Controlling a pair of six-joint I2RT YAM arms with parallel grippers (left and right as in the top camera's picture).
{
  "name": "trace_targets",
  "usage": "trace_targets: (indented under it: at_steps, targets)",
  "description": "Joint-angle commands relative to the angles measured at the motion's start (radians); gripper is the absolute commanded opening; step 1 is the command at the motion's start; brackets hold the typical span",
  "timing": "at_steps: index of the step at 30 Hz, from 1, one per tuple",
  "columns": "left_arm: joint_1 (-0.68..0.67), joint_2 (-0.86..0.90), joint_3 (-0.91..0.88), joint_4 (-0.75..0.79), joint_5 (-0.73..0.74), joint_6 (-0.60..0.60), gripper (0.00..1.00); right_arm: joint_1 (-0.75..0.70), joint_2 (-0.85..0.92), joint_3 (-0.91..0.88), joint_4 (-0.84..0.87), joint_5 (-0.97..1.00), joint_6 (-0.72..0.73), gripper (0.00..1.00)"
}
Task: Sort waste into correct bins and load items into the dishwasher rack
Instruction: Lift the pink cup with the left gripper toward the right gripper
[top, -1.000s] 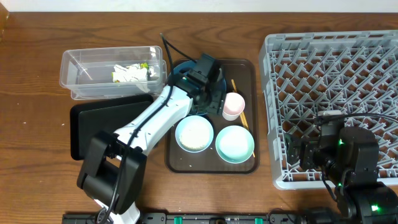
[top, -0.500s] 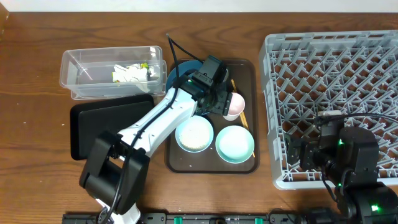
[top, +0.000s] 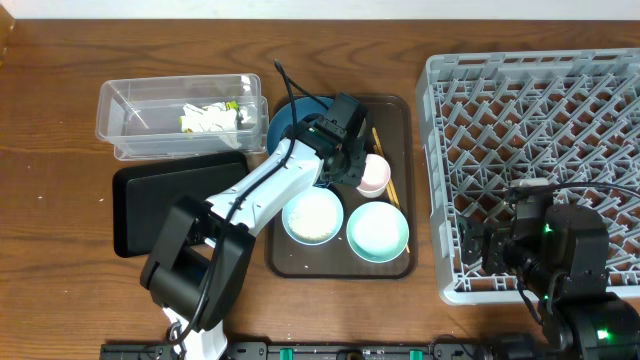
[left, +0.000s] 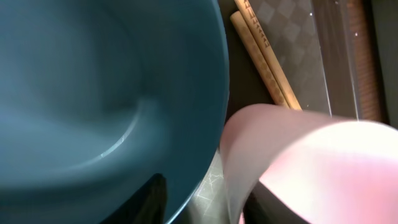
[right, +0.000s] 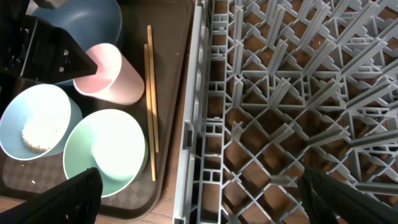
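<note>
The robot's left gripper straddles the pink-white cup's side (top: 373, 172), away from the dishwasher rack, so the robot should raise the cup and offer its base (right: 133, 95) to the right gripper.
My left gripper (top: 352, 160) is low over the brown tray, closing, at the pink-white cup (top: 376, 174). In the left wrist view one finger is over the dark-blue dish (left: 93, 93) and the other is inside the cup (left: 311, 162), so the jaws (left: 208, 205) straddle the cup's wall. Wooden chopsticks (top: 386, 168) lie beside the cup. The pale-blue bowl (top: 313, 215) holds white rice scraps (right: 36, 135). The mint-green bowl (top: 377, 230) is beside it. My right gripper (right: 208, 208) is open and empty above the front-left edge of the grey dishwasher rack (top: 540, 110).
The clear tub (top: 130, 110) at the back left holds white tissue (top: 205, 119) and a bit of yellow wrapper (top: 232, 105). The black tray (top: 150, 205) lies in front of it. The brown serving tray (top: 402, 108) holds the dishes beside the rack.
My left gripper has moved right, from over the dark-blue dish to the pink-white cup. The right arm has not moved.
</note>
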Motion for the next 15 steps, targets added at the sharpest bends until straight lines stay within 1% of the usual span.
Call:
trace_targets:
  at_steps: [1, 4, 6, 7, 9, 15]
  targets:
    - [-0.004, 0.01, 0.007, 0.002, -0.002, -0.003, 0.31, -0.002, -0.002, 0.018, -0.001, -0.008, -0.009, 0.99]
    - [-0.004, 0.009, 0.007, -0.002, -0.002, -0.003, 0.27, -0.002, -0.002, 0.017, -0.001, -0.008, -0.009, 0.99]
    - [-0.004, 0.008, 0.007, -0.005, -0.002, -0.002, 0.19, -0.002, -0.002, 0.017, -0.001, -0.008, -0.009, 0.99]
    - [-0.004, 0.007, 0.007, -0.006, -0.002, -0.002, 0.13, -0.002, -0.002, 0.017, -0.001, -0.008, -0.01, 0.99]
    - [-0.004, 0.002, 0.007, -0.007, -0.002, -0.002, 0.06, -0.002, -0.002, 0.018, -0.002, -0.007, -0.01, 0.99]
    - [0.002, -0.039, 0.007, -0.008, 0.036, -0.002, 0.06, -0.002, -0.002, 0.017, -0.002, -0.003, -0.009, 0.98]
